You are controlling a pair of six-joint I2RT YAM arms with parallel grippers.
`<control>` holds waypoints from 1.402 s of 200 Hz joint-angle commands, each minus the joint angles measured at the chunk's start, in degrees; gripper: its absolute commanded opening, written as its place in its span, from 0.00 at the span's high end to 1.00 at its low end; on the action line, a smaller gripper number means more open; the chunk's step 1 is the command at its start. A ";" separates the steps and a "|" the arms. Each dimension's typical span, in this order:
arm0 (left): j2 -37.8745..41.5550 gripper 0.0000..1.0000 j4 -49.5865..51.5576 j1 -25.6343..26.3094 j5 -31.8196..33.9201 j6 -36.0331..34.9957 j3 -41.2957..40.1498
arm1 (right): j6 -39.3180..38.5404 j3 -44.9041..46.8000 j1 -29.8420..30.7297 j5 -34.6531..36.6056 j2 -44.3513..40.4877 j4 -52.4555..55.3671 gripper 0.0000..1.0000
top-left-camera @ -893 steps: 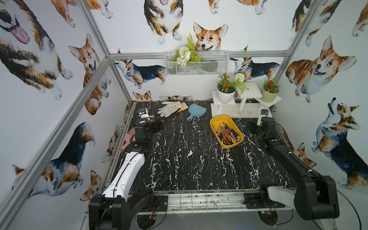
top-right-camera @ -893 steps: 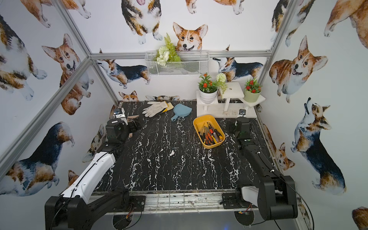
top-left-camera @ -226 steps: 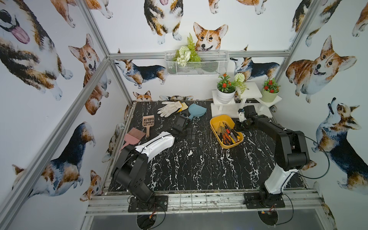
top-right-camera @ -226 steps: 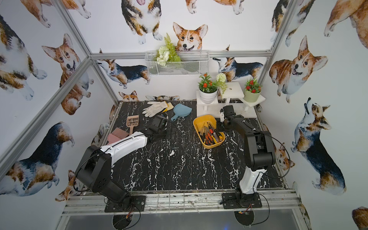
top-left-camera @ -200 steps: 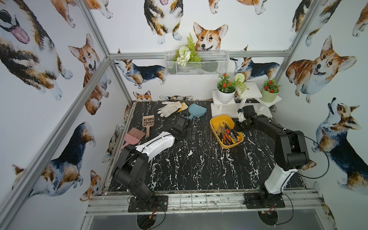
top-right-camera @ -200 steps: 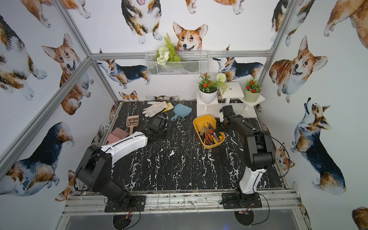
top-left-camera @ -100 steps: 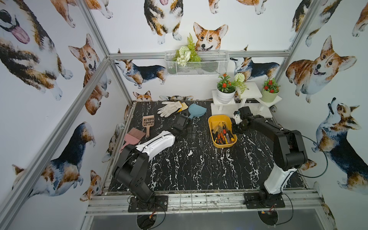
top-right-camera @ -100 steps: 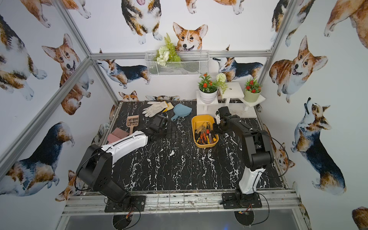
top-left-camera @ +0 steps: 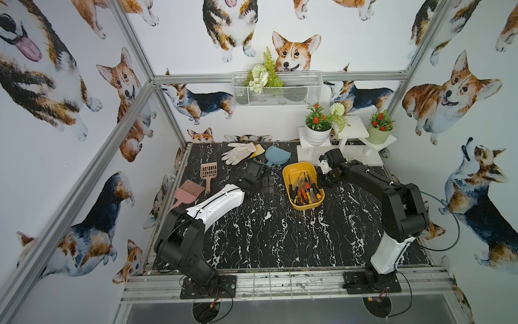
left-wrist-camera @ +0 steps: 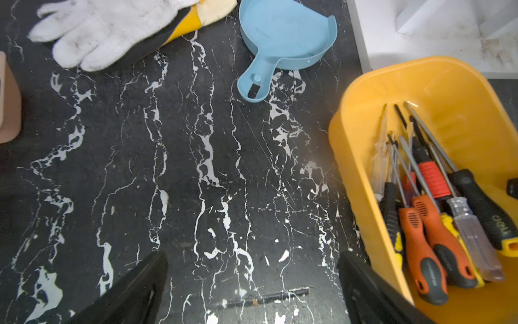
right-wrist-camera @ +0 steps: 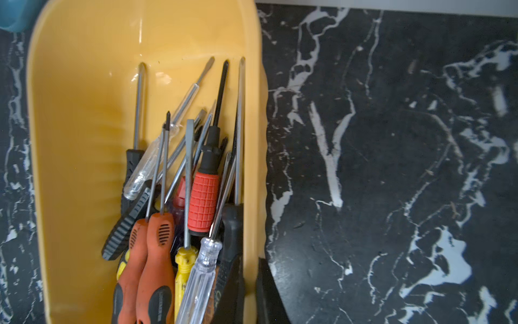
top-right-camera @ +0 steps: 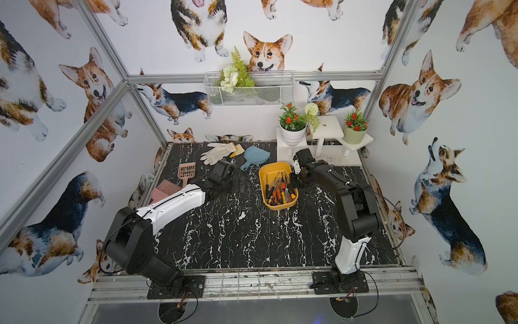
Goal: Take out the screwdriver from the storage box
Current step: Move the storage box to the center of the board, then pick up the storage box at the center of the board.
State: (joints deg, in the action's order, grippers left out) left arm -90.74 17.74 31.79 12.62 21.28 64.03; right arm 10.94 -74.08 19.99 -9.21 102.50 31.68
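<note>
The robot's right gripper is pinching the storage box's side (right-wrist-camera: pixel 252 226) and the marble (top-right-camera: pixel 252 187) toward the left gripper is clear, so the robot should keep sliding the box until it gets there.
The mustard-yellow storage box (top-left-camera: pixel 297 167) (top-right-camera: pixel 273 168) stands on the black marble table, right of middle, and shows in both top views. Several screwdrivers (top-left-camera: pixel 305 192) (right-wrist-camera: pixel 202 199) with orange, red, black, yellow and clear handles lie heaped at its near end. My right gripper (top-left-camera: pixel 323 181) (right-wrist-camera: pixel 253 270) is shut on the box's right wall (right-wrist-camera: pixel 253 140), one finger inside and one outside. My left gripper (top-left-camera: pixel 265 183) (left-wrist-camera: pixel 252 258) hangs open over bare table just left of the box (left-wrist-camera: pixel 364 117), holding nothing.
A white glove (top-left-camera: pixel 238 153) and a blue scoop (top-left-camera: pixel 276 155) lie behind the left gripper. A tan slotted scoop (top-left-camera: pixel 208 171) and a pink brush (top-left-camera: pixel 189 190) lie at the left edge. A white stand with flower pots (top-left-camera: pixel 318 134) fills the back right corner.
The right gripper has moved in and shut on the box's right wall. The box has swung from a diagonal to nearly straight and shifted left. The left arm has hardly moved.
</note>
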 commanded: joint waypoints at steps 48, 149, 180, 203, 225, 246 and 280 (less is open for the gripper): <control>0.04 0.00 3.82 -0.24 0.51 2.81 1.93 | 5.10 -2.31 5.49 -4.80 1.25 -1.74 1.00; -0.67 0.00 8.38 -0.85 -1.76 8.68 0.80 | 12.26 -3.79 11.42 -6.83 5.65 -5.35 1.00; -1.60 0.00 8.94 -0.92 -2.47 10.11 0.05 | 12.79 -4.30 11.91 -7.72 6.46 -5.94 1.00; -2.73 0.00 8.80 -1.14 -3.17 10.92 -0.40 | 12.79 -4.83 12.42 -8.43 6.99 -6.02 1.00; -4.05 0.00 8.18 -1.39 -3.91 11.62 -0.48 | 12.88 -5.10 12.79 -8.62 7.40 -6.02 1.00; -5.93 0.02 7.23 -1.51 -4.75 11.85 -0.50 | 12.71 -5.21 12.83 -8.63 7.55 -5.84 1.00; -8.72 0.11 6.77 -1.73 -5.59 12.16 0.47 | 12.20 -5.11 12.81 -8.56 7.44 -5.58 1.00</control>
State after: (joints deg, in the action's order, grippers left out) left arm -98.24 25.02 30.28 8.34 32.97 63.59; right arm 22.61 -78.70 32.73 -15.51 110.08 27.24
